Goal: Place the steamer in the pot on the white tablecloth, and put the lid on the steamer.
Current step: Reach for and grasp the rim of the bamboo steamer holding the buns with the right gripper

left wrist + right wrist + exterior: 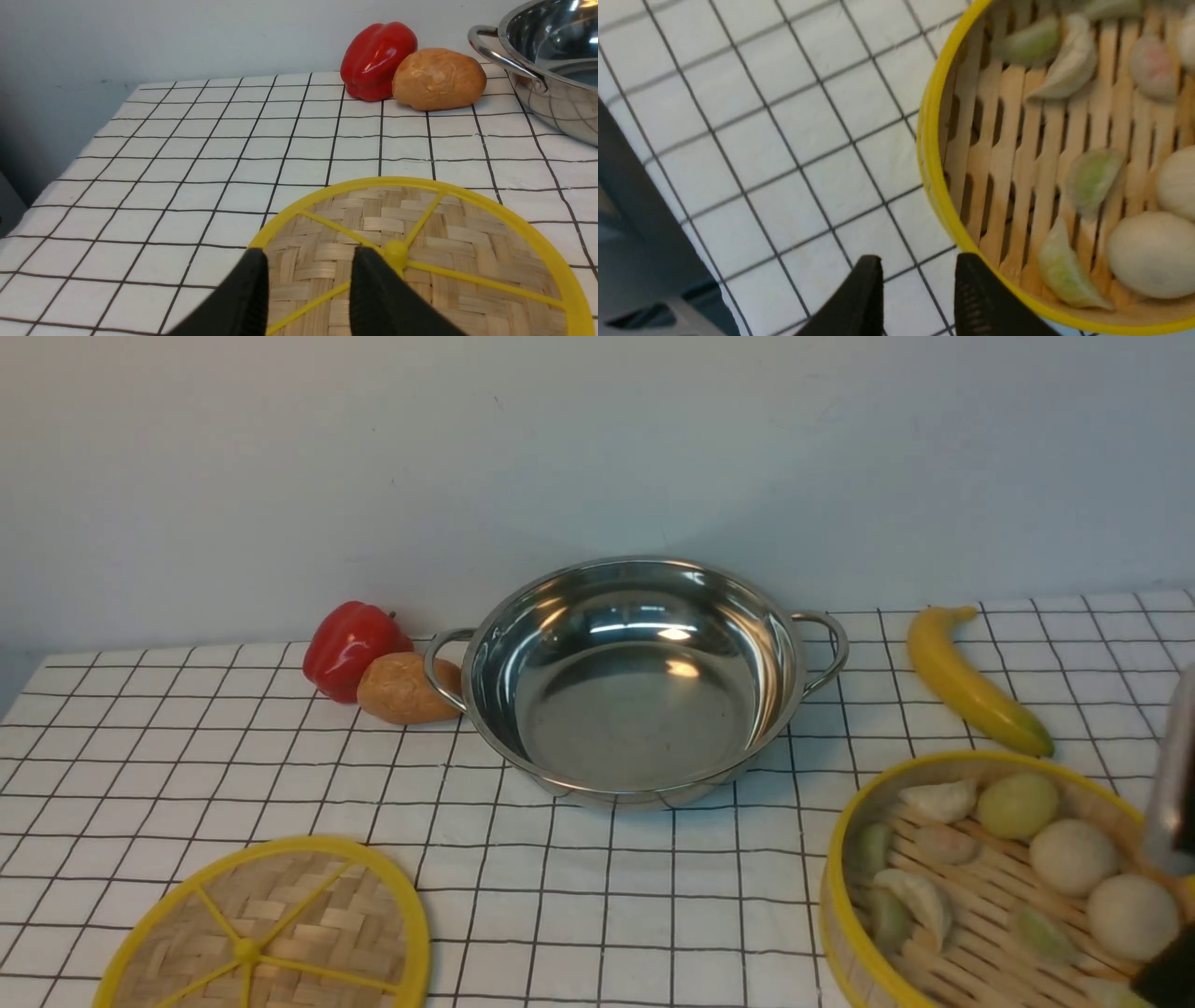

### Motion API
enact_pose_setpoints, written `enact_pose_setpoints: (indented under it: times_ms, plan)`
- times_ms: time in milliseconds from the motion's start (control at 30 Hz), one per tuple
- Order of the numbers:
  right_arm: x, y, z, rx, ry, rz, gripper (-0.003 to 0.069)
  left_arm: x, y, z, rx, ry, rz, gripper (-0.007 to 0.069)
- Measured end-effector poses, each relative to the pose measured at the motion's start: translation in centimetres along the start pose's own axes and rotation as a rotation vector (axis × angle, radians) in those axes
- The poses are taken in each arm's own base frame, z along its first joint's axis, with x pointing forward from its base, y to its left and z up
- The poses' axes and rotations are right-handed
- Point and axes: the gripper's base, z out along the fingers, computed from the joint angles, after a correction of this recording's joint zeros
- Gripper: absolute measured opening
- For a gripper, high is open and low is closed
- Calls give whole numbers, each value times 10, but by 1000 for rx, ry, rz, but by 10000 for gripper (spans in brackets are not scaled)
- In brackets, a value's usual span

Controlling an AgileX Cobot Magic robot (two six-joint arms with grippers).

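My gripper will lower the steamer, and it will sink inside the pot's rim, because the pot's wide opening (pixel 635 674) has enough space for the steamer's low round side (pixel 848 931).
The shiny steel pot (pixel 635 681) stands empty at the middle of the white tablecloth (pixel 187 756). The steamer (pixel 990 887), a yellow-rimmed bamboo basket holding toy dumplings and buns, sits on the cloth at the front right. The flat woven lid (pixel 266 933) lies at the front left. My left gripper (pixel 310 254) is open and empty, in front of the lid (pixel 444 242), short of its hub. My right gripper (pixel 920 260) is open and empty, just outside the steamer's rim (pixel 931 154), with one finger (pixel 976 289) at the rim. The left gripper is out of the front view.
A red pepper (pixel 350 644) and a brown potato-like toy (pixel 401 689) lie against the pot's left handle. A banana (pixel 971 681) lies behind the steamer, right of the pot. My right arm (pixel 1174 784) stands at the right edge. A wall rises behind the table.
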Motion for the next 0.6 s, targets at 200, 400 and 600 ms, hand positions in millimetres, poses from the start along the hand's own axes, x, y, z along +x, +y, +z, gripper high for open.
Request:
enact_pose_setpoints:
  times_ms: [200,400,600]
  plan:
    - [-24,5,31,44,83,-86,242,0,0,0,0,0,0,243]
    - [-39,1,57,38,86,-95,242,0,0,0,0,0,0,243]
    - [-44,-4,78,17,129,-110,242,0,0,0,0,0,0,243]
